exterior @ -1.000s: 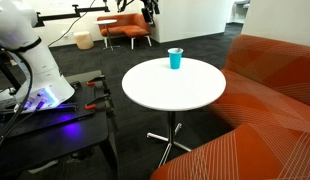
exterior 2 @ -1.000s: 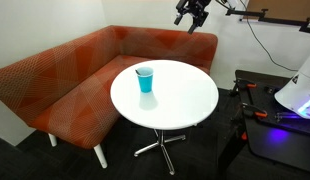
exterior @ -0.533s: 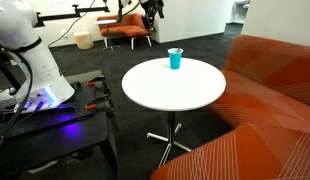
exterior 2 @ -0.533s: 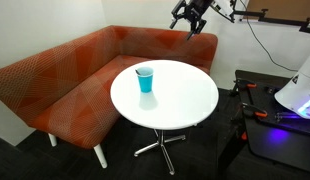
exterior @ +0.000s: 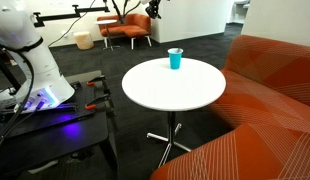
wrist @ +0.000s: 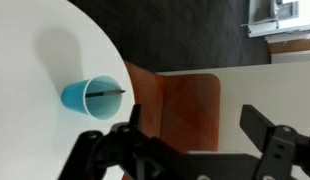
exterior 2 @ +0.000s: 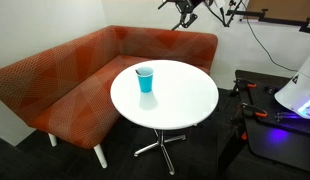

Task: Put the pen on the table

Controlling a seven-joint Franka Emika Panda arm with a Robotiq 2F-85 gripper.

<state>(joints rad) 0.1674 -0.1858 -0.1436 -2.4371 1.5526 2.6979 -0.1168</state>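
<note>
My gripper needs to come down and tilt toward the pen in the cup [wrist: 105, 94], because it is high up with its fingers facing the sofa [wrist: 189, 108] past the table's rim.
The round white table [exterior: 175, 88] stands in both exterior views [exterior 2: 180, 98] and fills the upper left of the wrist view [wrist: 35, 50]. The turquoise cup [exterior: 175, 59] stands upright near its rim [exterior 2: 145, 79]. In the wrist view a thin dark pen [wrist: 105, 91] sits in the cup [wrist: 83, 101], leaning across its opening. The pen's dark end can be seen at the cup's rim in the exterior views. My gripper [exterior: 153, 8] hangs high above and off to the side of the table [exterior 2: 187, 12]. It is open and empty, jaws spread wide [wrist: 195, 125].
An orange corner sofa [exterior 2: 65, 75] wraps around the table's far side [exterior: 270, 90]. A black workbench [exterior: 50, 125] with tools and the robot base [exterior 2: 295, 95] stands beside the table. Orange lounge chairs [exterior: 125, 30] stand farther back.
My gripper has risen a little higher and drifted slightly sideways above the scene, still open. The cup and pen have not moved.
</note>
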